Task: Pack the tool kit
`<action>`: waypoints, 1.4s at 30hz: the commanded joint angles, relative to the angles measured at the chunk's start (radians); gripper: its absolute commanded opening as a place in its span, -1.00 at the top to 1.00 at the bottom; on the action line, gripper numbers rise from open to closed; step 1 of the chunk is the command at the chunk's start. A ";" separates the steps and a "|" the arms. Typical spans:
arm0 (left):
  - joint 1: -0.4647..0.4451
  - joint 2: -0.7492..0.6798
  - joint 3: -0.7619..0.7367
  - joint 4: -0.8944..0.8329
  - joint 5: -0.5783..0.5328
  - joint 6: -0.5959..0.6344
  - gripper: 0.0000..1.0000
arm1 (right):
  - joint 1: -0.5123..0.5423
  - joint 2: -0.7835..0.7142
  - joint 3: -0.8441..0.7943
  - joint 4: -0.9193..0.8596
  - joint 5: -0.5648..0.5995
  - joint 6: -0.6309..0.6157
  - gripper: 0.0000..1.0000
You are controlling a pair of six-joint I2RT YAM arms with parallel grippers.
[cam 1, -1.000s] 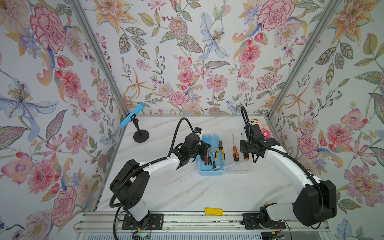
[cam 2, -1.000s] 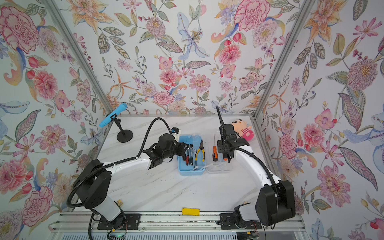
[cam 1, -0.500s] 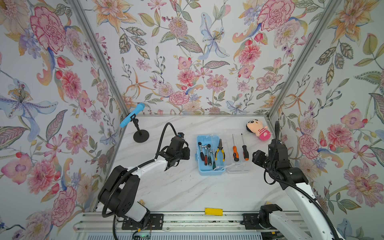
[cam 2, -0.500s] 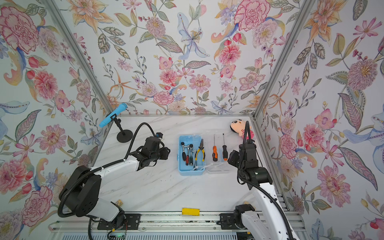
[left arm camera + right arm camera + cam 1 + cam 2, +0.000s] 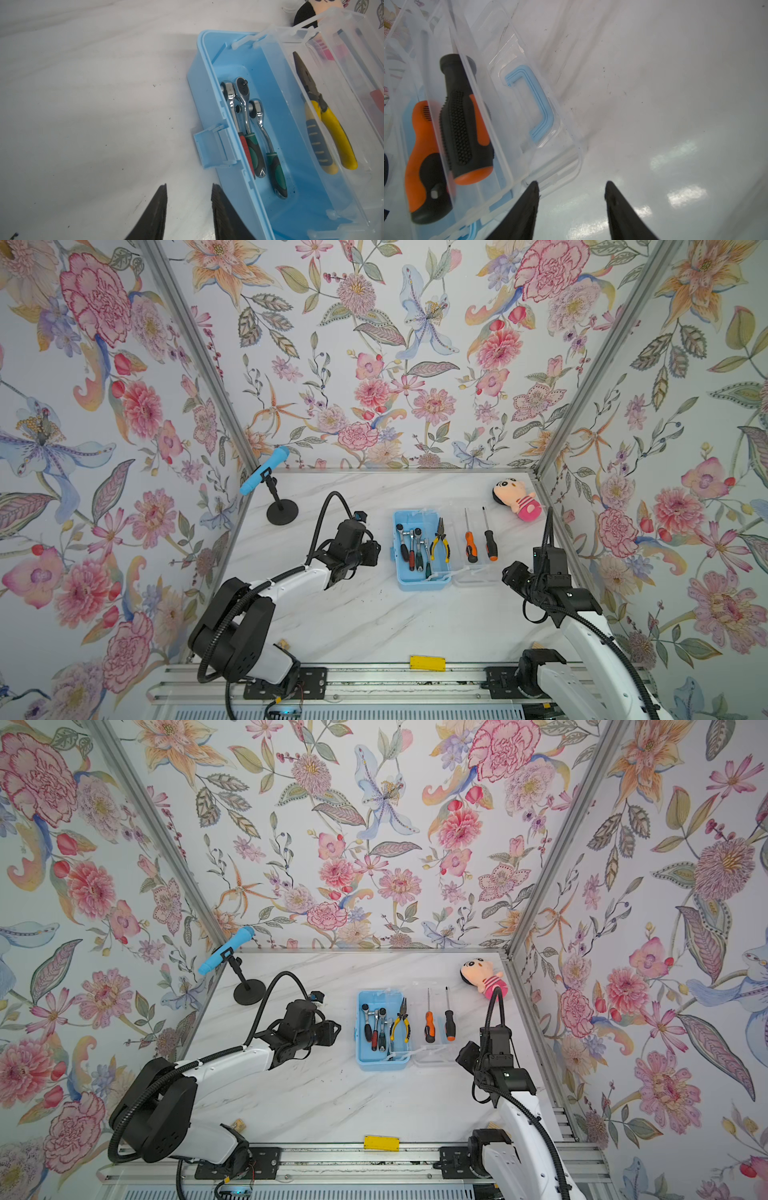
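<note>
My grippers are off the light-blue box as it stands there with the clear lid [image 5: 478, 576] folded out. My left gripper should therefore hold the rim [image 5: 233, 134] beside the latch before my right gripper closes the lid.
The tool kit's light-blue box [image 5: 420, 577] [image 5: 380, 1063] lies open on the white table, its clear lid [image 5: 478, 572] folded out to the right. Four ratchets [image 5: 412, 545] [image 5: 245, 116] lie in the blue half. Yellow-handled pliers [image 5: 439, 541] [image 5: 324, 128] rest on a clear tray. Two orange-black screwdrivers [image 5: 480, 542] [image 5: 463, 124] lie in the clear part, above the blue C-shaped handle [image 5: 537, 104]. My left gripper [image 5: 374, 552] [image 5: 189, 187] is open and empty beside the box's latch [image 5: 209, 147]. My right gripper [image 5: 509, 572] [image 5: 571, 185] is open and empty at the lid's near corner.
A blue toy microphone [image 5: 266, 470] on a black stand stands at the back left. A pink plush doll [image 5: 515, 497] lies at the back right, close to the screwdriver tips. A yellow tag [image 5: 427, 662] sits on the front rail. Floral walls close in three sides.
Both grippers have drawn back from over the kit. The right arm swung away to the front right; the left backed off to the box's left side. The tools have not moved.
</note>
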 commanded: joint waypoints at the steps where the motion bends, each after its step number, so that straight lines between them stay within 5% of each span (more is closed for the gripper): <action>1: -0.005 0.026 0.042 0.061 0.046 -0.024 0.20 | -0.024 0.018 -0.041 0.075 -0.056 -0.001 0.00; 14: -0.005 0.139 0.088 0.160 0.102 -0.059 0.22 | -0.033 0.110 -0.103 0.201 -0.050 -0.021 0.32; 42: -0.008 0.326 0.197 0.252 0.168 -0.110 0.38 | -0.033 0.186 -0.167 0.355 -0.068 -0.027 0.63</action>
